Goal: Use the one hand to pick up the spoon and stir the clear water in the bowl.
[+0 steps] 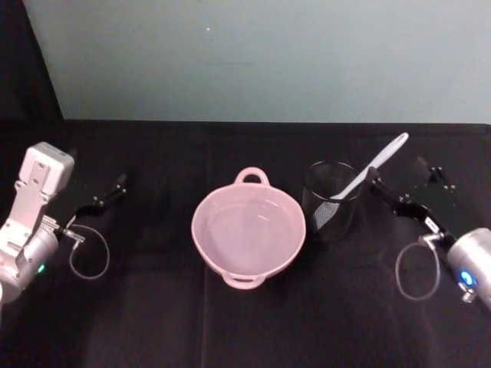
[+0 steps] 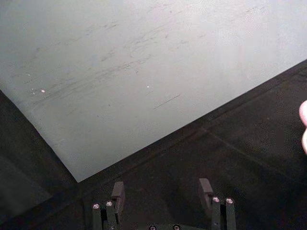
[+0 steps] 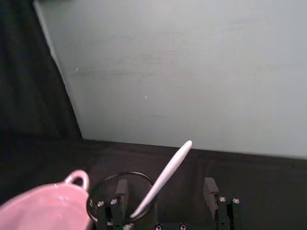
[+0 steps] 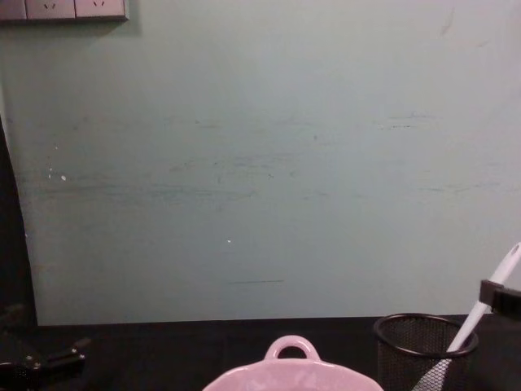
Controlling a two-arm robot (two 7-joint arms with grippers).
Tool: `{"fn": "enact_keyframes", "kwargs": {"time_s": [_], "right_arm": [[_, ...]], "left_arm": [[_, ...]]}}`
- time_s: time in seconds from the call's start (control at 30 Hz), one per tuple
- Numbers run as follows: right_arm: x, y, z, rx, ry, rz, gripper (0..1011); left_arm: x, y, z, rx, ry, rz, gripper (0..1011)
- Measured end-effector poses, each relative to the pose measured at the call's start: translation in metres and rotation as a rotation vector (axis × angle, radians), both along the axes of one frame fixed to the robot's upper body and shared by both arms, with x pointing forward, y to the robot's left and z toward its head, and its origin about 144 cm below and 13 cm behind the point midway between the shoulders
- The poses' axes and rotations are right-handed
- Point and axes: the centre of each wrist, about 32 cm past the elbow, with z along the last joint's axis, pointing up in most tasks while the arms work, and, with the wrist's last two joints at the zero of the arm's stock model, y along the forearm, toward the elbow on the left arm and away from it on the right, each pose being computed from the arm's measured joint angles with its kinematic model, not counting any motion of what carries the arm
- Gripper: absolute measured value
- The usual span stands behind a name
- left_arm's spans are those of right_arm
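Observation:
White broadens (image 4: 432, 376) behind the black cup's mesh, so I should expect to find a wide, flat paddle end when I lift the spoon (image 4: 470, 326) out.
The pale pink bowl (image 1: 215, 247) sits mid-table with clear water in it; its rim shows in the chest view (image 4: 293, 376) and the right wrist view (image 3: 45, 208). Just right of it, the white spoon (image 1: 374, 163) leans out of a black mesh cup (image 1: 331, 201), handle pointing up and to the right. My right gripper (image 1: 406, 182) is open beside the cup. In the right wrist view the spoon (image 3: 165, 173) rises between its spread fingers (image 3: 209, 188), close to one finger and not clamped. One fingertip (image 4: 501, 295) sits against the spoon (image 4: 506, 265) in the chest view. My left gripper (image 1: 106, 195) rests open at the far left.
A pale green wall (image 1: 253, 61) stands behind the black-covered table (image 1: 153, 322). Grey cable loops (image 1: 418, 272) hang by each wrist. The mesh cup (image 4: 423, 350) stands close to the bowl's right side. An open stretch of black cloth lies in front of the bowl.

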Motion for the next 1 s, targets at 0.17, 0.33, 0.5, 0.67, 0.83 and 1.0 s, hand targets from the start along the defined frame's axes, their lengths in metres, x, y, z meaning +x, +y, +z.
{"fn": "enact_keyframes", "kwargs": {"time_s": [0.17, 0.33, 0.5, 0.67, 0.83, 1.0], "right_arm": [[0.008, 0.008, -0.001, 0.149, 0.058, -0.028, 1002], [0.016, 0.017, -0.002, 0.243, 0.063, -0.053, 1002], [0.023, 0.023, -0.002, 0.291, 0.052, -0.077, 1002], [0.030, 0.027, -0.003, 0.321, 0.047, -0.092, 1002], [0.035, 0.029, -0.001, 0.317, 0.052, -0.093, 1002], [0.035, 0.029, -0.002, 0.314, 0.055, -0.092, 1002]], "left_arm": [[0.000, 0.000, 0.000, 0.000, 0.000, 0.000, 1011], [0.000, 0.000, 0.000, 0.000, 0.000, 0.000, 1011], [0.000, 0.000, 0.000, 0.000, 0.000, 0.000, 1011], [0.000, 0.000, 0.000, 0.000, 0.000, 0.000, 1011], [0.000, 0.000, 0.000, 0.000, 0.000, 0.000, 1011], [0.000, 0.000, 0.000, 0.000, 0.000, 0.000, 1011]]}}
